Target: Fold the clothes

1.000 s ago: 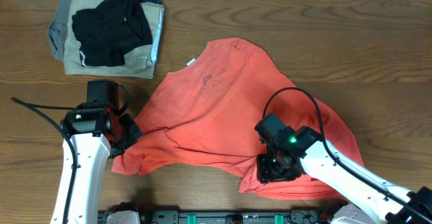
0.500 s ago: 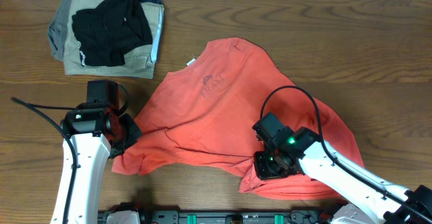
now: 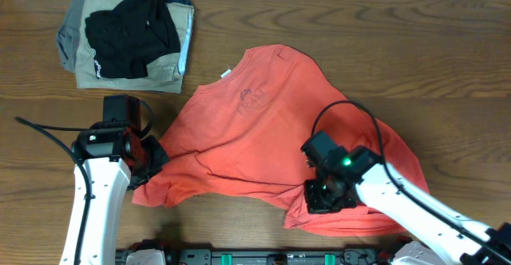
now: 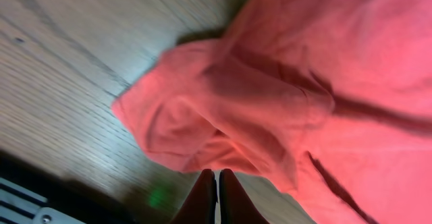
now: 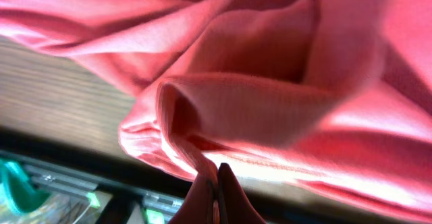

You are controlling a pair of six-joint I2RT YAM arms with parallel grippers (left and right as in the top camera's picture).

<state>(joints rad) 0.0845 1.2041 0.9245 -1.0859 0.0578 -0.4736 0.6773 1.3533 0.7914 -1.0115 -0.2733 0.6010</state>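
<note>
I should open my left gripper and take the T-shirt's opposite end (image 3: 153,194) with it before both grippers lift the T-shirt, because only my right gripper holds the crumpled T-shirt (image 3: 211,176).
The clothes (image 3: 263,129), a red-orange T-shirt, lie crumpled across the middle of the wooden table (image 3: 447,41), with faint lettering near the collar. My left gripper (image 3: 156,158) is at the shirt's left sleeve edge. In the left wrist view its fingers (image 4: 217,173) are pressed together, their tips meeting a bunched fold of the clothes (image 4: 324,62). My right gripper (image 3: 319,201) sits on the shirt's lower right part. In the right wrist view this gripper (image 5: 216,166) is shut, and a ridge of the clothes (image 5: 270,48) runs down between its fingers.
A pile of folded khaki and grey garments (image 3: 80,53) with a black garment (image 3: 132,25) on top sits at the back left. A dark rail (image 3: 239,257) runs along the table's front edge. The right arm's black cable (image 3: 343,105) loops over the shirt.
The right gripper has closed on the shirt's fold and shifted slightly. The left gripper has tightened a little. The shirt has barely moved.
</note>
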